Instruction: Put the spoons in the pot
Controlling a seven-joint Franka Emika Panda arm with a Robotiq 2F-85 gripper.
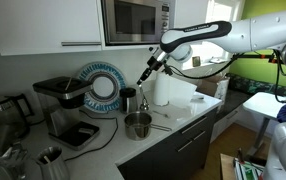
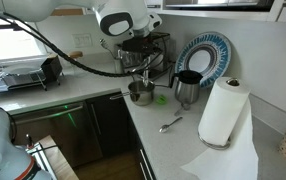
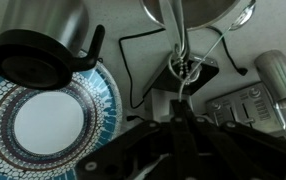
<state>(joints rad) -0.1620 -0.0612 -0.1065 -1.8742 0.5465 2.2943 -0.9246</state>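
The spoon's lower end (image 1: 143, 104) is hanging above the pot's opening (image 1: 138, 119). My gripper should keep going down until that end is inside the pot's rim, and then let go.
My gripper (image 1: 144, 76) hangs over the small shiny steel pot (image 1: 138, 125) on the counter and is shut on a bunch of silvery spoons joined by a ring (image 3: 180, 55). In the wrist view the closed fingers (image 3: 180, 118) pinch the spoons' handles, which point toward the pot (image 3: 208, 10). In an exterior view the gripper (image 2: 148, 53) is just above the pot (image 2: 141, 94). Another spoon (image 2: 170, 124) lies loose on the counter, in front of the steel carafe (image 2: 186, 90). I cannot tell what is inside the pot.
A black coffee machine (image 1: 65, 105) stands beside the pot. A blue patterned plate (image 1: 101, 88) leans on the wall. A paper towel roll (image 2: 220, 110) stands nearby, and a microwave (image 1: 136, 18) hangs above. The counter edge (image 2: 143, 140) runs close to the pot.
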